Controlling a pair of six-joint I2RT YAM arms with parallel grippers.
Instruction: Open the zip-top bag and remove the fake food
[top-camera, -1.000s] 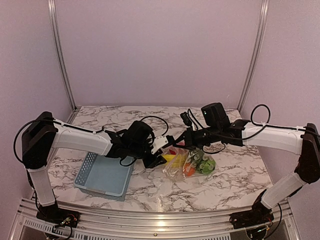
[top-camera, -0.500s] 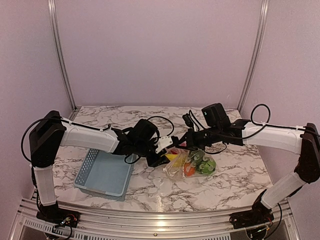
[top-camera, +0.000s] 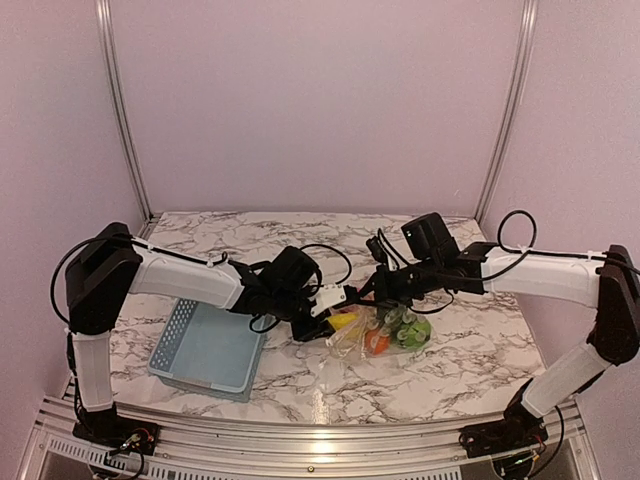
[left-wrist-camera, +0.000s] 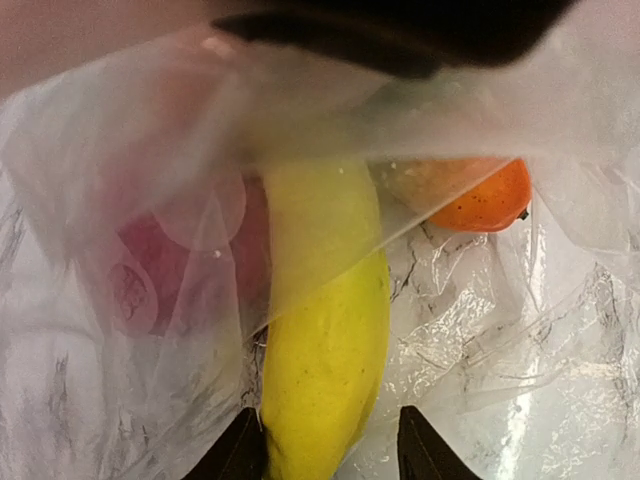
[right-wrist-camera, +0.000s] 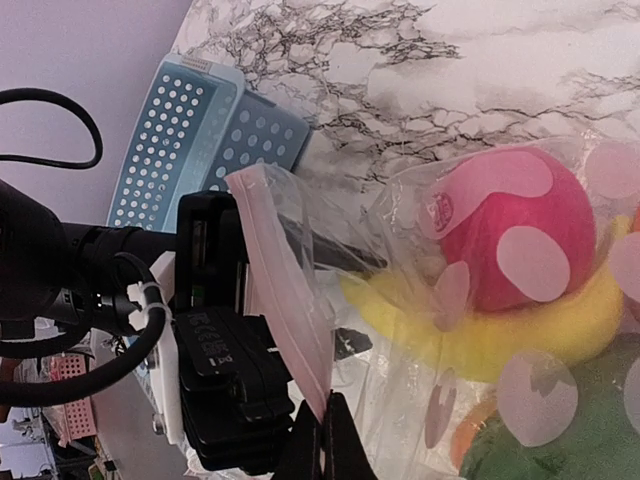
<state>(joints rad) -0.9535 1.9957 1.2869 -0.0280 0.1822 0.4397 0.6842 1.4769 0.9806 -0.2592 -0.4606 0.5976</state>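
Next, my right gripper pulls back the bag's pink zip strip (right-wrist-camera: 284, 288) while my left gripper pulls the banana (left-wrist-camera: 325, 370) out, because the strip hangs close over my left gripper.
The zip-top bag (top-camera: 392, 338) lies on the marble table with its mouth held up. My right gripper (right-wrist-camera: 322, 440) is shut on the bag's pink zip strip (right-wrist-camera: 285, 290) and lifts that edge. Through the open mouth reaches my left gripper (left-wrist-camera: 330, 450). Its jaws stand open around the end of the yellow banana (left-wrist-camera: 325, 370), the left finger against it and a gap at the right finger. Inside the bag the fake food shows: a red fruit (right-wrist-camera: 510, 235), an orange piece (left-wrist-camera: 480, 200) and a green piece (right-wrist-camera: 565, 440).
A light blue perforated basket (top-camera: 205, 350) stands at the front left, under my left arm. Both forearms meet over the middle of the table, with loose cables above them. Metal frame posts and purple walls close in the back and sides.
My left gripper has moved down at the bag's mouth, onto the banana. The right gripper still holds the zip edge and has shifted slightly left.
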